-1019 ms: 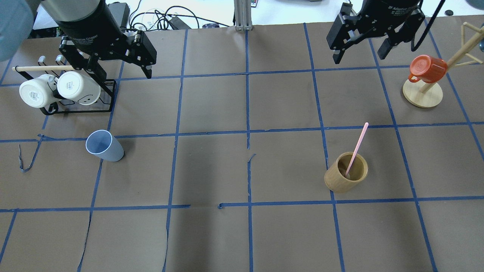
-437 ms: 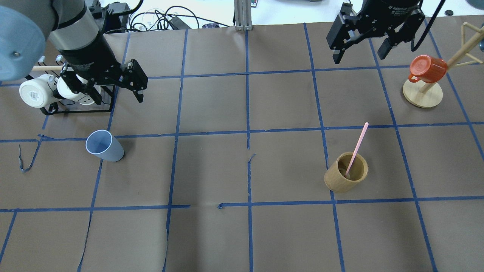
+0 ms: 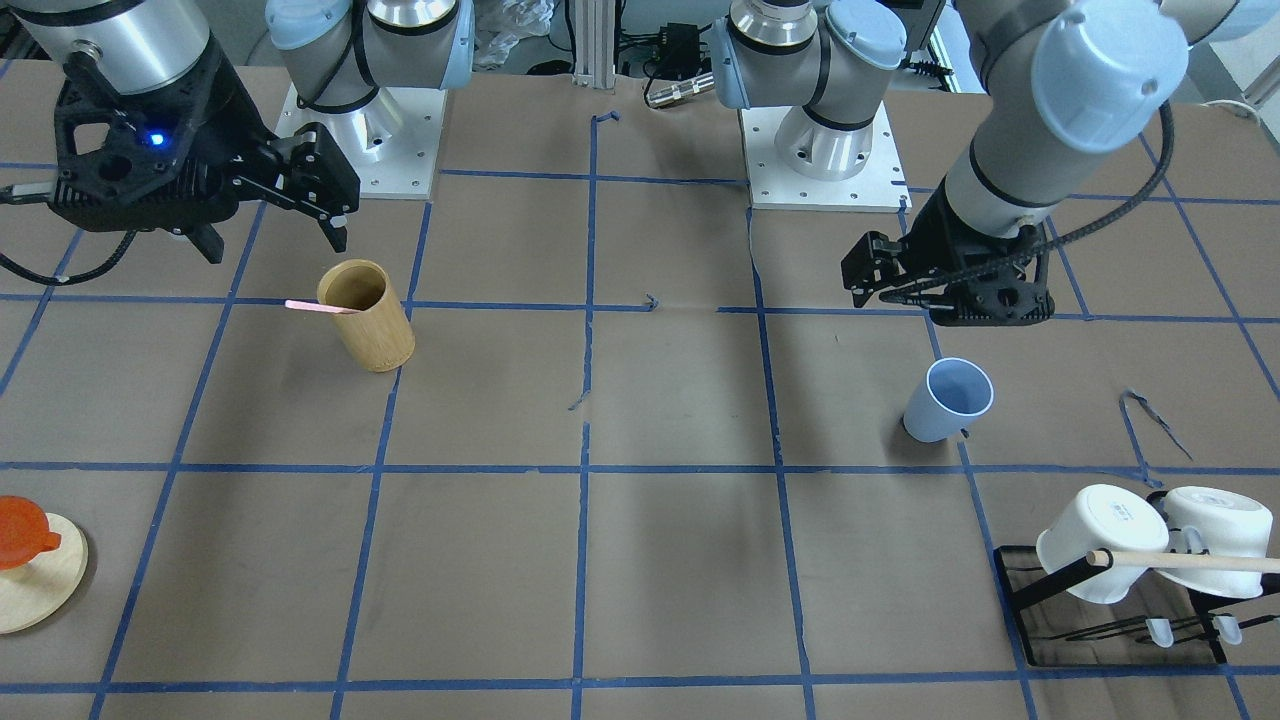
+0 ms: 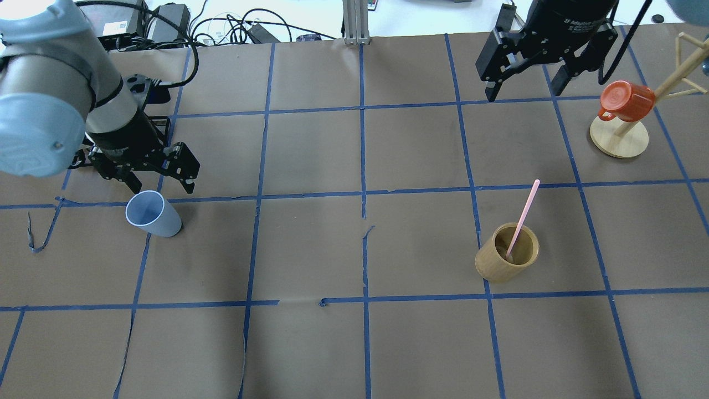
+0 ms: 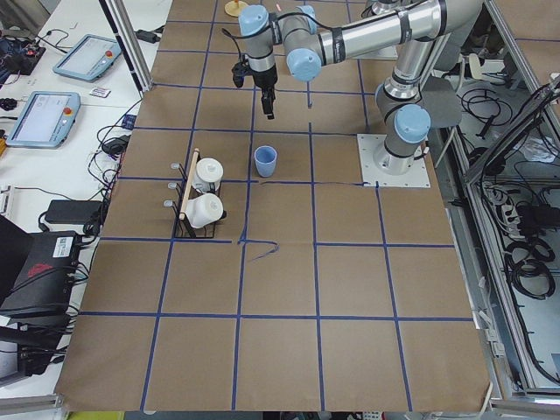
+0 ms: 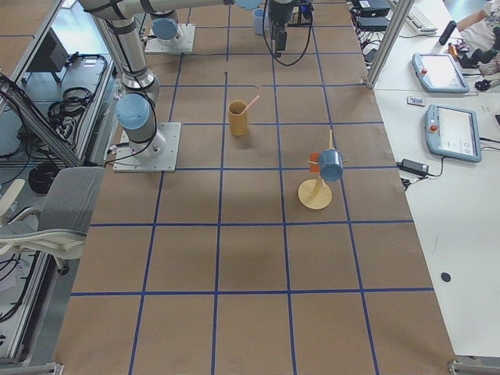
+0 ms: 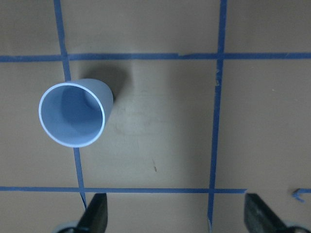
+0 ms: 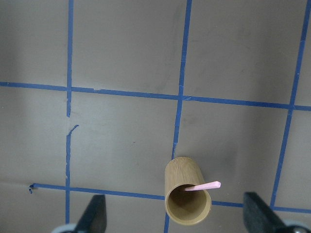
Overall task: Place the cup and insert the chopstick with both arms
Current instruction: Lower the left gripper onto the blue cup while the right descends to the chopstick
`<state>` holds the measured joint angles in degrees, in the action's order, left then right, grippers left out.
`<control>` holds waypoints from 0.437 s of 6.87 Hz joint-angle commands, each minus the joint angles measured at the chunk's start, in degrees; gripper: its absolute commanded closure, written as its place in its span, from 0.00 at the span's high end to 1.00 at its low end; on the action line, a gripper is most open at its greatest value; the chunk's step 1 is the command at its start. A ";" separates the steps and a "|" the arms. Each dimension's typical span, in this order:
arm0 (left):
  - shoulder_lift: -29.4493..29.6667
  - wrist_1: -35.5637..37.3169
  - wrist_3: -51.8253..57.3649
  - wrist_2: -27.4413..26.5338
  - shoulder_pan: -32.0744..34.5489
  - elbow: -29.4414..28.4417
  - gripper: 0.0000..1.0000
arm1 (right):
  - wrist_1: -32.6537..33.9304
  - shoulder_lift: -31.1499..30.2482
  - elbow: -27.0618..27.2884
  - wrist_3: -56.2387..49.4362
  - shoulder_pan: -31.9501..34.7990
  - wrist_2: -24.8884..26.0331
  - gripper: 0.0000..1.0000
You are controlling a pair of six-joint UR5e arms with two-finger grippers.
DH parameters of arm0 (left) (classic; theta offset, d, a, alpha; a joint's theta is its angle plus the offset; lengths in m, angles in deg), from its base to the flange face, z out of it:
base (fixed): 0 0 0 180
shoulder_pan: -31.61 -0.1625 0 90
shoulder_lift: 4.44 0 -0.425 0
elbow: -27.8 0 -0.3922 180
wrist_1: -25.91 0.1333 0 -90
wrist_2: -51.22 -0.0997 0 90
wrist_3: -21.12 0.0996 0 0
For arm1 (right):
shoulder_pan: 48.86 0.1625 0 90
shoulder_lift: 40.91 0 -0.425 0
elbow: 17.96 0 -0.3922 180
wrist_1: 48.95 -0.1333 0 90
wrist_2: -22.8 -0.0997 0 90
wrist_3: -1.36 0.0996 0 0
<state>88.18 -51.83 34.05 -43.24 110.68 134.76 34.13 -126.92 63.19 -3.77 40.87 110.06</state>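
Note:
The pale pink chopstick (image 3: 320,307) sits loosely in the bamboo cylinder's wide opening (image 3: 353,287). When I lift, the chopstick will slide out and the cylinder will stay standing.
The light-blue cup (image 4: 152,213) stands upright on the left side of the table; it also shows in the front view (image 3: 948,400) and the left wrist view (image 7: 73,114). My left gripper (image 4: 160,185) is open and empty, just behind and above the cup, not touching it. The pale pink chopstick (image 4: 523,216) leans inside the tan bamboo cylinder (image 4: 507,259) on the right, and shows in the right wrist view (image 8: 203,186). My right gripper (image 4: 523,91) is open and empty, high above the table, well behind the cylinder.
A black rack with two white mugs and a wooden dowel (image 3: 1130,560) stands at the far left, mostly hidden by my left arm in the overhead view. An orange mug (image 4: 626,101) hangs on a wooden mug tree (image 4: 618,138) at the far right.
My left gripper has moved from over the mug rack toward the blue cup and now hangs just behind it. The right gripper has barely moved. Cup and chopstick are unmoved.

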 commanded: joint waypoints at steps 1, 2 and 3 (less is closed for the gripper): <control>0.80 15.12 6.31 -1.07 -4.52 10.61 1.00 | 2.95 -1.34 8.10 4.65 -1.30 0.72 1.00; 1.50 16.56 6.84 -0.98 -5.15 11.08 0.94 | 5.40 -1.70 11.71 6.60 -2.70 1.77 1.00; 2.81 19.10 6.85 -0.89 -5.15 11.25 0.89 | 5.51 -2.84 14.96 7.67 -3.93 1.78 1.00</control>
<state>89.75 -35.94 40.41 -44.19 106.00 145.13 38.56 -128.67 74.01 2.03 38.41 111.44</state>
